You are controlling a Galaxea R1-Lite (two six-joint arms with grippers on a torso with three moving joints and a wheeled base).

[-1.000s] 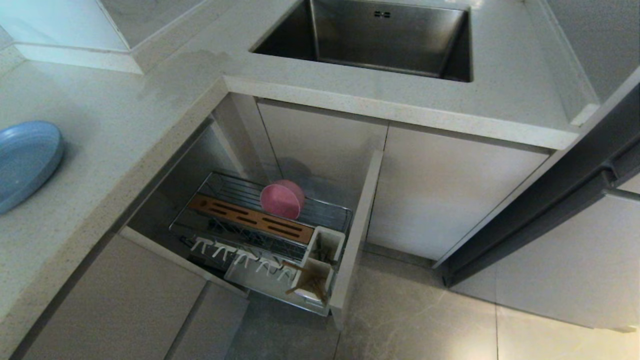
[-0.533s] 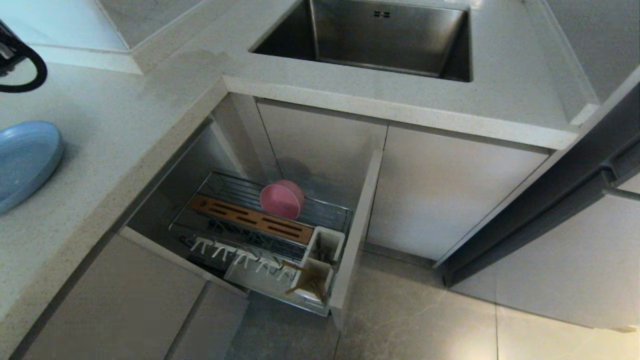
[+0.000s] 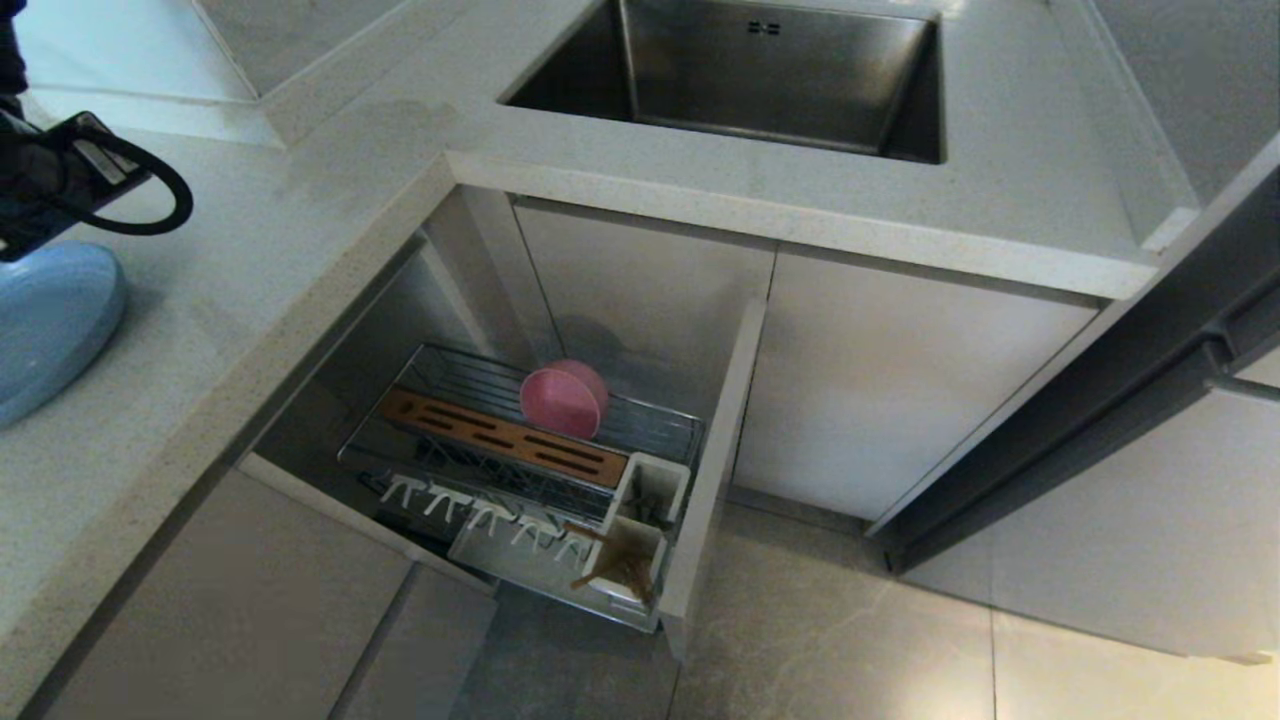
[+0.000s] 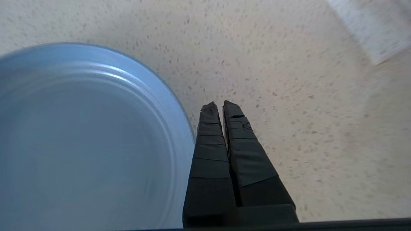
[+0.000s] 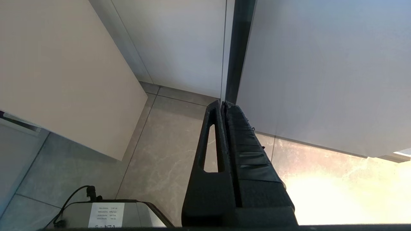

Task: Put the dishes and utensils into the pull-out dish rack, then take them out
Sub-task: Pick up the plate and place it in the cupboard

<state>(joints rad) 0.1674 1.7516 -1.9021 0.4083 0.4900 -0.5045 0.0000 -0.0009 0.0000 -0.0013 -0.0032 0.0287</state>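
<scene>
Next, I open my left gripper, which is shut and empty over the speckled counter (image 4: 216,91), then straddle the pale-blue plate's rim (image 4: 184,132) and close there before I lift the plate.
The pale-blue plate (image 3: 48,325) (image 4: 80,144) lies flat on the counter at the far left. My left arm (image 3: 55,180) hangs over its far edge. The left gripper (image 4: 221,106) is shut and empty, its tips just beside the plate's rim above the speckled counter. The pull-out dish rack (image 3: 455,375) stands open under the counter. The pink bowl (image 3: 563,398) stands on edge in it behind the wooden strip (image 3: 500,436). The chopsticks (image 3: 612,566) lean in the front utensil cup. The spoon cannot be made out. My right gripper (image 5: 222,103) is shut and empty, parked over the floor.
The steel sink (image 3: 760,80) is set in the counter behind the rack. The rack's beige front panel (image 3: 712,470) juts out toward the tiled floor (image 3: 850,640). White prongs (image 3: 480,505) line the rack's front. A dark-edged door (image 3: 1100,400) stands at the right.
My left arm has come into the head view from the upper left and moved down and right, now covering the plate's far edge. Nothing else has moved.
</scene>
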